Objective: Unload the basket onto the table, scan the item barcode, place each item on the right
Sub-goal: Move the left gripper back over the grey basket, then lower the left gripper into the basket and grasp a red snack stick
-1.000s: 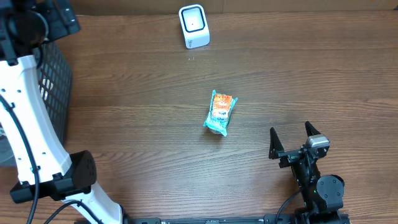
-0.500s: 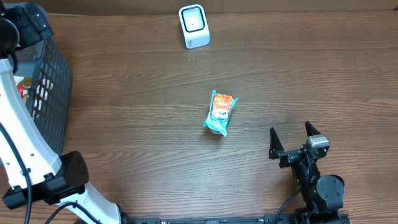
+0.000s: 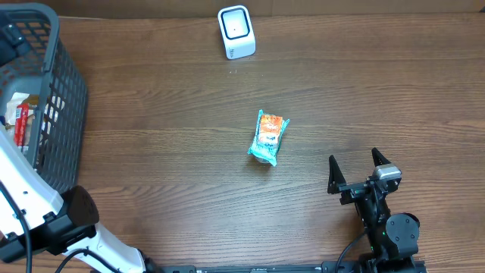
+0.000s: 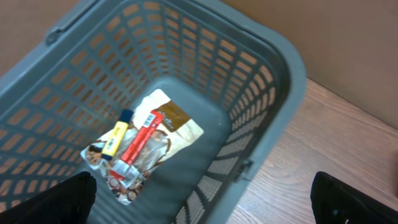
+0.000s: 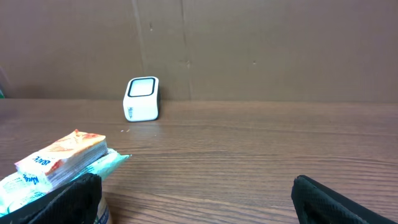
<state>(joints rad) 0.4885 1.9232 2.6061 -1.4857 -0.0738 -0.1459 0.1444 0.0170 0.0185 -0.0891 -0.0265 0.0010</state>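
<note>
My left gripper is lowering into the basket while the red stick pack [image 4: 140, 138] lies uncovered on top of the pouch [image 4: 178, 132], so the gripper goes on down until its fingers are on both sides of the pack.
The item, a teal and orange packet [image 3: 270, 137], rests on top of a can-like object mid-table, and in the right wrist view the packet [image 5: 62, 158] sits at the lower left. A white scanner [image 3: 236, 30] stands at the table's far edge, and this scanner [image 5: 142, 98] also shows in the right wrist view. My right gripper [image 3: 355, 168] rests open near the front right, right of the packet; the same gripper [image 5: 199, 199] holds nothing. My left gripper [image 4: 208, 199] hangs open and empty above the grey basket [image 4: 273, 93].
The grey mesh basket [image 3: 68, 83] fills the far left corner. Inside it lie a brown and white pouch [image 4: 168, 121], a red stick pack [image 4: 142, 142] and a yellow pen [image 4: 115, 137]. A cardboard wall [image 5: 249, 43] backs the table.
My left arm has swung left and back, its wrist leaving the overhead view over the basket. The right arm, packet and scanner have stayed put.
</note>
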